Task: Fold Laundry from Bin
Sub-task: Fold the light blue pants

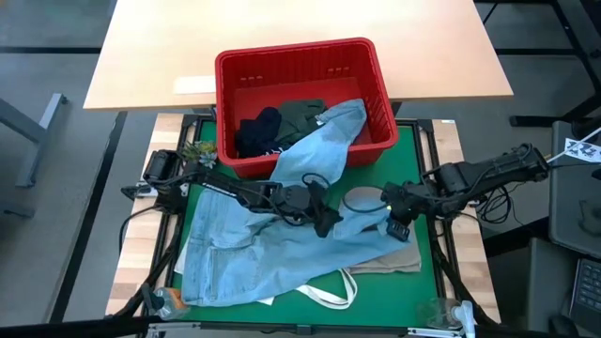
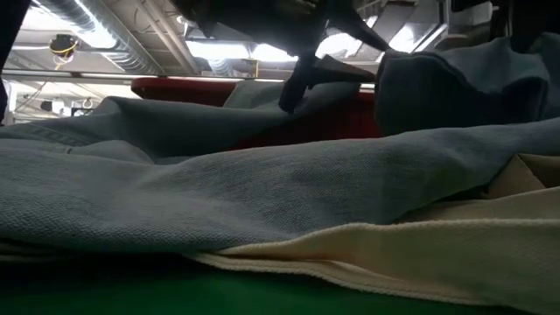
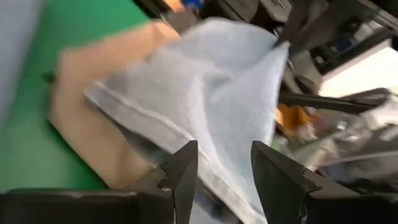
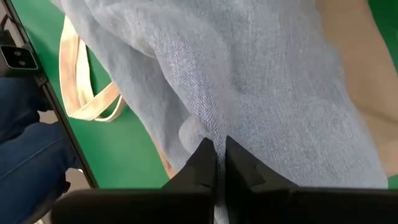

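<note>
The robot's right gripper pinches a raised fold [image 4: 213,127] while the hem of the jeans stands loose, so the left gripper should grab the hemmed edge [image 3: 216,176] and pull it toward the tote's strap.
Light blue jeans [image 1: 244,253] lie spread over the green mat, with one leg [image 1: 329,131] trailing up into the red bin [image 1: 296,52]. A dark navy garment [image 1: 258,131] and a dark olive one [image 1: 300,113] lie in the bin. My left gripper [image 1: 324,221] is open over the jeans' middle. In the left wrist view [image 3: 224,171] a hemmed denim edge [image 3: 155,130] runs between its fingers; I cannot tell if they touch it. My right gripper [image 1: 390,214] is shut on the jeans. Beige cloth [image 1: 399,258] lies under the jeans. My right gripper pinches a small raised fold of the jeans' denim [image 4: 194,134] between its two fingers, coming from the table's right side. The cloth is drawn up into a peak [image 3: 273,53] at the fingers, and the remainder of the jeans lies partly on the mat, with one leg up in the red bin.
A white tote's strap [image 1: 329,293] lies on the mat near the front edge and also shows in the right wrist view [image 4: 81,93]. The bin stands at the mat's far edge, against a light wooden table [image 1: 150,47]. Black frame rails [image 1: 441,235] border the mat.
</note>
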Robot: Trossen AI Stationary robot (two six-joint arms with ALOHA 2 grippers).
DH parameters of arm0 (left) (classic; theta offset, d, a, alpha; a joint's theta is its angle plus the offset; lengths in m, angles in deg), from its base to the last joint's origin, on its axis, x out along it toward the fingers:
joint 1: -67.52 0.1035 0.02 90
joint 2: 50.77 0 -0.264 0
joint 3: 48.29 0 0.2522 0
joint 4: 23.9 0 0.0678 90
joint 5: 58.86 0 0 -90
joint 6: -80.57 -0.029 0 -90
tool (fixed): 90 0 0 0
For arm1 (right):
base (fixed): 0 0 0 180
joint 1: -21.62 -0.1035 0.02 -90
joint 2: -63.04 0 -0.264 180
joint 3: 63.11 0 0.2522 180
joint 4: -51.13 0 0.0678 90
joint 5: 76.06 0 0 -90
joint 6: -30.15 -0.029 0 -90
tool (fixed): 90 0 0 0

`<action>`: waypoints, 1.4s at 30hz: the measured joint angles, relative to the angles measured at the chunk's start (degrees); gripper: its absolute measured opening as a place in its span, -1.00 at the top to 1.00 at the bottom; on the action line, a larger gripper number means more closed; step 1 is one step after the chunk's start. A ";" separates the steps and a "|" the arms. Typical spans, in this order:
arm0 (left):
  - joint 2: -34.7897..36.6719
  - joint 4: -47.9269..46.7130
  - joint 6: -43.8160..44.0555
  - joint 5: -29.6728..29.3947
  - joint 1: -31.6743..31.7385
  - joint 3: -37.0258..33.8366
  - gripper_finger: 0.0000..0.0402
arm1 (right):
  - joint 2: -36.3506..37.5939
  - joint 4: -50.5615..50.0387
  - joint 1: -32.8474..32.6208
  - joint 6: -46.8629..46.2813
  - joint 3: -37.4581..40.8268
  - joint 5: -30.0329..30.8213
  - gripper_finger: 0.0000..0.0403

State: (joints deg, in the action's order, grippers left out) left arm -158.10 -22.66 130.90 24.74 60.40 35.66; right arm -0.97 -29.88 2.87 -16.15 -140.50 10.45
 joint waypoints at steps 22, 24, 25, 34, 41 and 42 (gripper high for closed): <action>0.00 -3.29 15.58 5.16 -1.40 0.00 0.28 | 0.00 -0.05 -1.66 1.79 0.00 1.58 0.92; 0.00 -3.30 15.63 5.05 -1.03 0.00 0.28 | 0.00 0.18 -1.66 1.79 0.00 2.21 0.92; 0.00 -3.30 15.69 5.03 -0.97 0.00 0.28 | 0.00 0.42 -1.66 1.82 0.00 3.02 0.92; 0.00 -0.65 16.92 5.59 -0.65 0.02 0.28 | 0.00 6.82 -1.49 3.93 0.00 10.00 0.91; -0.02 4.15 13.53 5.64 -0.02 0.02 0.50 | 0.00 8.03 -1.49 4.79 0.00 9.97 0.91; -0.02 4.76 12.50 5.65 0.18 0.02 0.57 | 0.00 8.03 -1.49 4.79 0.00 9.97 0.91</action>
State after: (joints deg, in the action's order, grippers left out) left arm -158.12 -17.91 143.41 30.39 60.58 35.68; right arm -0.97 -21.85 1.39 -11.36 -140.50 20.42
